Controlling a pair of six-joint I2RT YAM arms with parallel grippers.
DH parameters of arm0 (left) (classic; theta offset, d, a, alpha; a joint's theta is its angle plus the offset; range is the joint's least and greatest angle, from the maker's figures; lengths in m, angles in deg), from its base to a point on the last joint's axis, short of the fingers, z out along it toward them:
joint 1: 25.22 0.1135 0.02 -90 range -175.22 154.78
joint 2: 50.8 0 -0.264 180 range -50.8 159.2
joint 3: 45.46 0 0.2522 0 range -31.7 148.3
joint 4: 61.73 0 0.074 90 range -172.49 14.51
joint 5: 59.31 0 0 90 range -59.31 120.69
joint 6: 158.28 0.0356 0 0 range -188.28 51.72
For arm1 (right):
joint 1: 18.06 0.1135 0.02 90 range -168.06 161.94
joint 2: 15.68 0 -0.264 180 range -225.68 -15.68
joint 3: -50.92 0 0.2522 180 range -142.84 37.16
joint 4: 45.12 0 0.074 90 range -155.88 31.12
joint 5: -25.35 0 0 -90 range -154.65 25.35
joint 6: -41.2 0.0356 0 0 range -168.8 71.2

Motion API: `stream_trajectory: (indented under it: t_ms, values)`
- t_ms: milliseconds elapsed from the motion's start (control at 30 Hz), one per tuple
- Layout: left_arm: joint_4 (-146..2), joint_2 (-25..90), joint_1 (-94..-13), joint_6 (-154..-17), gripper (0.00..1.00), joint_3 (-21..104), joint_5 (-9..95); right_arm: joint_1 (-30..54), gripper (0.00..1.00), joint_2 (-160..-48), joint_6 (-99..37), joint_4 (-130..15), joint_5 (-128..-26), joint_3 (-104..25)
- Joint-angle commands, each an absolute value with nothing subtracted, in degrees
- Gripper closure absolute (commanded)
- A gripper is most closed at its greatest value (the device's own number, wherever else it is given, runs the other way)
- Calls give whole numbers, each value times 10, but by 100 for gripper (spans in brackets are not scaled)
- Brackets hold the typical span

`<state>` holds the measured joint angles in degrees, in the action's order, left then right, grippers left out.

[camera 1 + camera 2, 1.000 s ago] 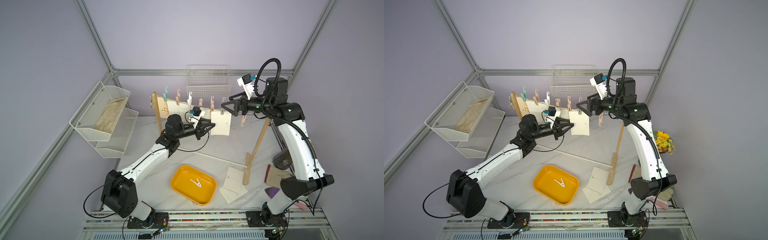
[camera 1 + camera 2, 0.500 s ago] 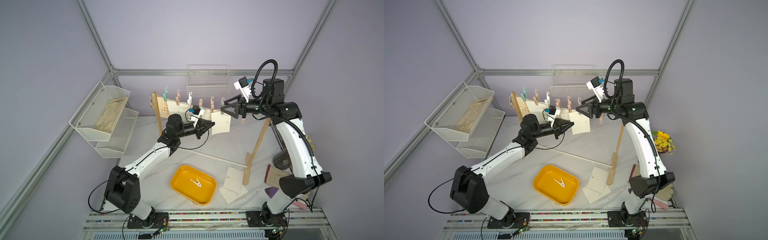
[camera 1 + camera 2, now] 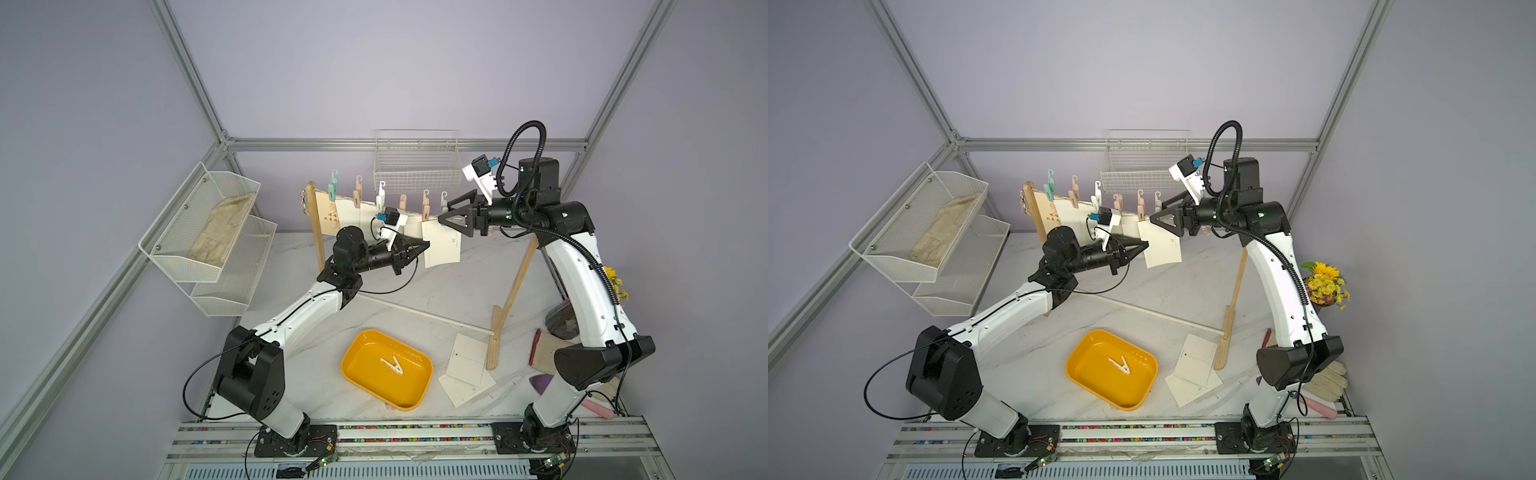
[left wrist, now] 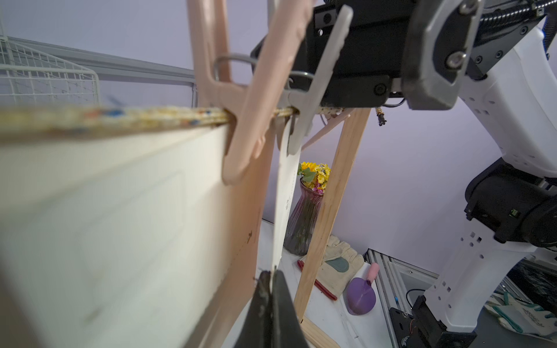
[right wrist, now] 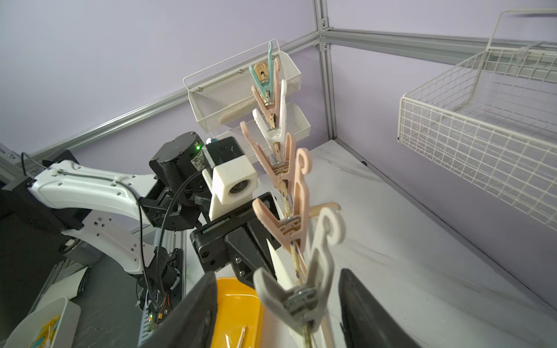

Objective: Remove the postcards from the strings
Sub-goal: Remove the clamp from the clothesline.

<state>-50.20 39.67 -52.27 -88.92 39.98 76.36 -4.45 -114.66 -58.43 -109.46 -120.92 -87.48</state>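
Note:
The white clothespin's handles (image 5: 323,252) are only a little way in between my right gripper's fingers, so next my right gripper reaches farther over them before it squeezes the clothespin (image 5: 301,298) off the postcard.
A beige speckled string (image 3: 415,214) runs between two wooden posts and carries several pastel clothespins and cream postcards (image 3: 353,216). The rightmost hanging postcard (image 3: 442,247) (image 3: 1163,249) (image 4: 284,192) hangs from a white clothespin (image 3: 444,203) (image 5: 301,298). My left gripper (image 3: 426,245) (image 3: 1145,245) (image 4: 272,274) is shut on that card's left edge. My right gripper (image 3: 445,211) (image 3: 1156,212) (image 5: 277,275) stands open, one finger on each side of the white clothespin's handles, not pressing them. Two more postcards (image 3: 467,361) lie on the table.
A yellow tray (image 3: 361,374) holding one white clothespin (image 3: 392,365) sits at the front. The right wooden post (image 3: 511,295) slants beside the loose cards. A wire basket (image 3: 415,166) hangs at the back, mesh shelves (image 3: 208,232) at the left. A flower vase (image 3: 1323,286) stands at the right.
My left gripper has closed on the hanging postcard's left edge. My right gripper has shifted slightly left at the white clothespin, and its jaws have narrowed around it.

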Motion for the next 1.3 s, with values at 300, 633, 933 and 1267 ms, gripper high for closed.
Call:
stream_trajectory:
  t_ms: [300, 633, 933, 1267]
  values:
    - [-470, 397, -518, -904, 100, 436, 776, -43, 20, -1145, -569, -1032, -1186, -866]
    - [-467, 398, -517, -907, 100, 437, 779, -37, 26, -1161, -546, -995, -1197, -856]
    - [-463, 401, -517, -918, 100, 437, 778, -36, 55, -1147, -535, -961, -1215, -835]
    - [-465, 394, -517, -935, 100, 428, 788, -36, 73, -1134, -525, -921, -1201, -837]
